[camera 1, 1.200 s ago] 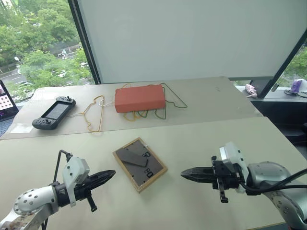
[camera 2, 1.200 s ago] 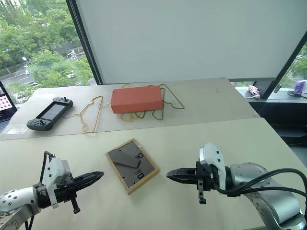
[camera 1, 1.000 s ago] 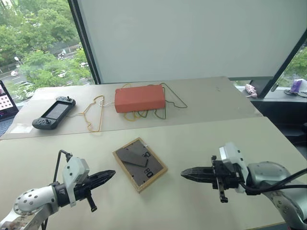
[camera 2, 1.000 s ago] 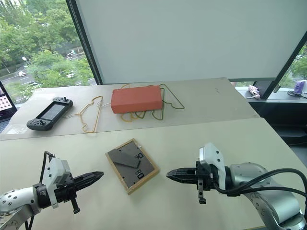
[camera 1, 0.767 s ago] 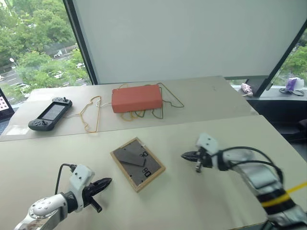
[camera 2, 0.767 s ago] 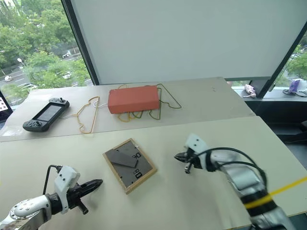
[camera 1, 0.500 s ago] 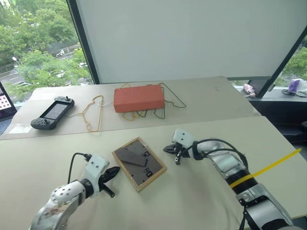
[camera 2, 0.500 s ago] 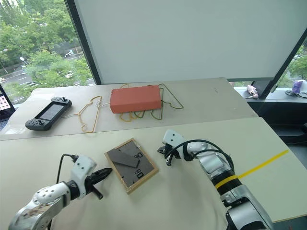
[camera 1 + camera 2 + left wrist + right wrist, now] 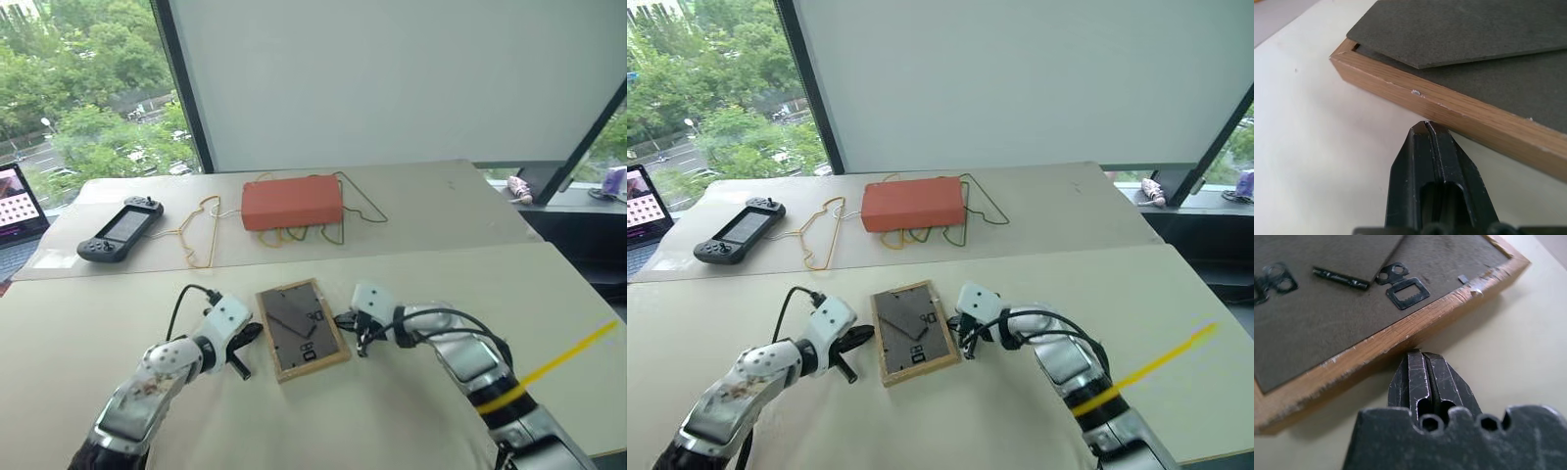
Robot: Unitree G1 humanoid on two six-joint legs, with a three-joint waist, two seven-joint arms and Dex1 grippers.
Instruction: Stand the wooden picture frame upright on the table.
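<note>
The picture frame's side has my closed left gripper against it. My left gripper should move back, roll and open before my right gripper pushes the frame into its fingers.
The wooden picture frame lies face down on the beige table, its dark back panel and folded stand facing up. My left gripper is shut, its tip at the frame's left long side. In the left wrist view the closed fingers meet the light-wood edge. My right gripper is shut too, its tip against the right long side. The right wrist view has those fingers touching the wood rim beside the back panel and its metal hanger.
Beyond a seam, the far table holds an orange-red box on wire hangers and a black game controller. A laptop shows at the left edge. A yellow strip crosses my right arm.
Both shut grippers have closed in from the sides onto the frame's two long edges. The frame has turned from lying diagonally to pointing nearly straight away from me.
</note>
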